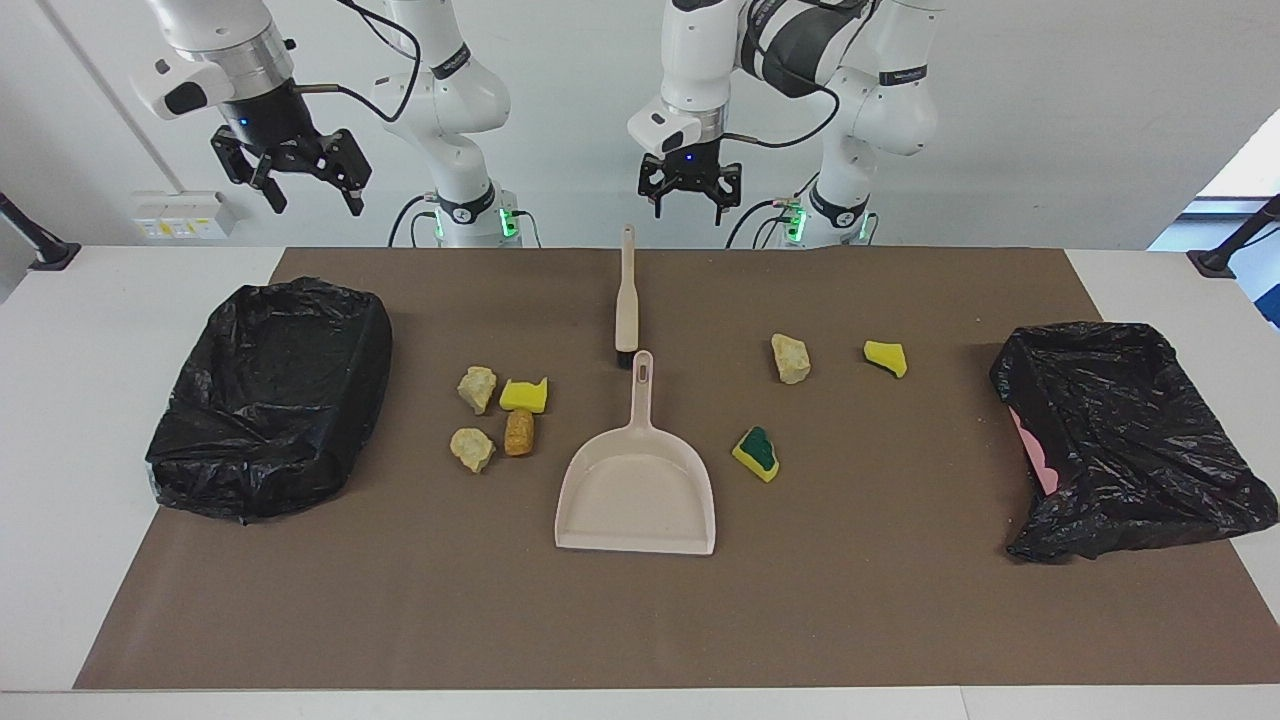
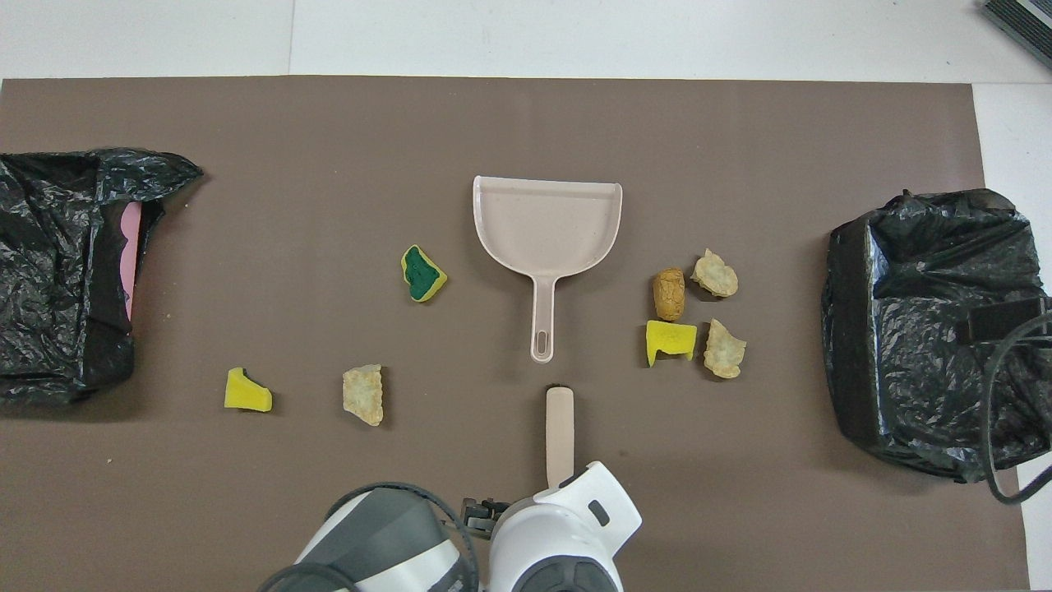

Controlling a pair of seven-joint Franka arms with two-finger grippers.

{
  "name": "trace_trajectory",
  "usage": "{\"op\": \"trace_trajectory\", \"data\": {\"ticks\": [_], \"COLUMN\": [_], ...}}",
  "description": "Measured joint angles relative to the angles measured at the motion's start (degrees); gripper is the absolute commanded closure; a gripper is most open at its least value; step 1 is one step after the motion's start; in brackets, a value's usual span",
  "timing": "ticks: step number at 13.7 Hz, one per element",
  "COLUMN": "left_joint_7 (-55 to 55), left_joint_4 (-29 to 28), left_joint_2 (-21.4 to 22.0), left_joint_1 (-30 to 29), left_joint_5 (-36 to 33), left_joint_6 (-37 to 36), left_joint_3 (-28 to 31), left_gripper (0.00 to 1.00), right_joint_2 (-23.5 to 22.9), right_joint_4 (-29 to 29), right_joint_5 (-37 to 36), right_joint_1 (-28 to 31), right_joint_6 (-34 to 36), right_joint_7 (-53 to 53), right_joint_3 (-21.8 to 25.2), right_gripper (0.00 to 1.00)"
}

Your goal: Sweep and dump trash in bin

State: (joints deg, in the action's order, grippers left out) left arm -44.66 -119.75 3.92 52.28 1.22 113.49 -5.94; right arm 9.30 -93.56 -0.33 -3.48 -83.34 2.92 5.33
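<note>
My left gripper next needs to go right and down to the handle's near end (image 1: 629,239) and close there, as its open fingers are still above and to the left of the brush handle (image 1: 627,288).
Several pieces of trash lie on the brown mat: beige lumps (image 1: 477,388) (image 1: 790,358), yellow sponge bits (image 1: 524,395) (image 1: 886,357), a green-backed sponge (image 1: 757,453) and an orange-brown stub (image 1: 519,432). The beige dustpan (image 1: 636,490) lies flat in the middle, its handle pointing toward the robots. Just past that handle lies the brush (image 1: 627,300), in line with it. My left gripper (image 1: 688,212) hangs open, holding nothing, off to the side of the brush handle's end nearest the robots. My right gripper (image 1: 315,205) waits open and raised at the right arm's end of the table. A bin (image 1: 270,400) lined with a black bag stands there.
A second bin (image 1: 1130,440) in a black bag, with pink showing at its side, stands at the left arm's end. In the overhead view the left arm (image 2: 559,534) covers the brush (image 2: 560,432) handle's near end. The mat (image 2: 526,123) lies bare past the dustpan (image 2: 546,222).
</note>
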Motion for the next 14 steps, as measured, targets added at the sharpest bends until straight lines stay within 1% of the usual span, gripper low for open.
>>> {"op": "trace_trajectory", "data": {"ticks": [2,3,7,8,10,11,13,14], "left_joint_7": [-2.1,-2.5,-4.0,-4.2,-6.3,-7.7,-9.3,-9.6], "left_joint_4": [-0.3,-0.7,-3.9,-4.3,-4.9,-5.1,-5.2,-5.2], "left_joint_2": [-3.7,-4.9,-5.6,-5.8,-6.9,-7.5,-8.4,-8.9], "left_joint_1": [1.7,2.3,3.8,4.2,5.6,6.1,6.9,7.0], "left_joint_5": [0.0,0.0,0.0,0.0,0.0,0.0,0.0,0.0], "left_joint_6": [3.6,5.0,8.6,8.8,9.6,10.0,11.0,11.4], "left_joint_3": [0.0,0.0,0.0,0.0,0.0,0.0,0.0,0.0], "left_gripper": [0.00,0.00,0.00,0.06,0.14,0.17,0.35,0.37], "right_joint_2": [0.1,0.1,0.1,0.1,0.1,0.1,0.1,0.1], "right_joint_4": [-0.1,-0.2,-0.4,-0.4,-0.4,-0.4,-0.5,-0.5], "right_joint_5": [0.0,0.0,0.0,0.0,0.0,0.0,0.0,0.0], "right_joint_1": [0.0,0.0,0.0,0.0,0.0,0.0,0.0,0.0], "right_joint_6": [0.0,0.0,0.0,0.0,0.0,0.0,0.0,0.0], "right_joint_7": [0.0,0.0,0.0,0.0,0.0,0.0,0.0,0.0], "right_joint_3": [0.0,0.0,0.0,0.0,0.0,0.0,0.0,0.0], "right_gripper": [0.00,0.00,0.00,0.00,0.00,0.00,0.00,0.00]}}
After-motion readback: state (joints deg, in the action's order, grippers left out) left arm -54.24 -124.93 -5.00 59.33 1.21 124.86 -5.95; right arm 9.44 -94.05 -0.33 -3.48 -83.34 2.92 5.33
